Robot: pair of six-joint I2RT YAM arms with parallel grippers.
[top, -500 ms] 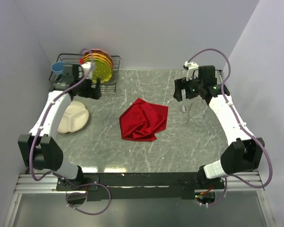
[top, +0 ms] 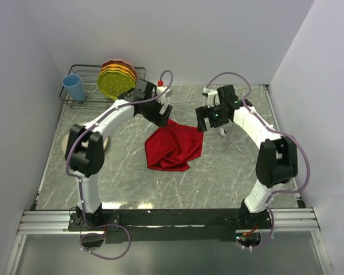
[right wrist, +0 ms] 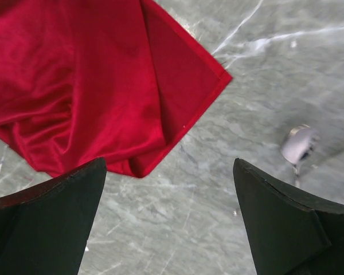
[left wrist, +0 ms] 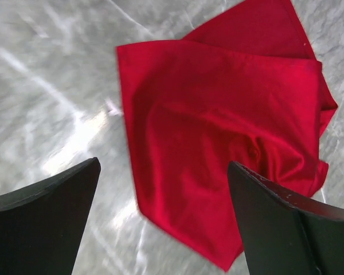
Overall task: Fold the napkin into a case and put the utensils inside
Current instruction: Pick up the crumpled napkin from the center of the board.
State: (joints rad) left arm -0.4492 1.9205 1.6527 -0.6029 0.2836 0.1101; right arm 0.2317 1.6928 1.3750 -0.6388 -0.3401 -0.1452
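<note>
A loose upper layer (right wrist: 152, 117) is lying over the napkin next to the napkin's corner, so the red napkin (top: 173, 146) will spread out into a wider sheet when I pull it and lift it.
The red napkin (top: 174, 146) lies crumpled and loosely folded on the grey marble table. It also shows in the left wrist view (left wrist: 229, 126) and the right wrist view (right wrist: 92, 86). My left gripper (top: 160, 117) is open above the napkin's far left corner, its jaws wide apart and empty. My right gripper (top: 205, 123) is open just right of the napkin's far right corner, over bare table. The silver utensils (top: 230, 136) lie on the table to the right of the napkin. A spoon bowl (right wrist: 298, 145) shows in the right wrist view.
A wire dish rack (top: 80, 94) at the back left holds a blue cup (top: 74, 87) and yellow and orange plates (top: 117, 77). A cream divided plate (top: 66, 140) is partly hidden under the left arm. Walls close in on the left, right and back.
Both arms have swung inward toward the napkin. The left gripper moved from the dish rack to the napkin's far left corner; the right gripper moved left to its far right corner.
</note>
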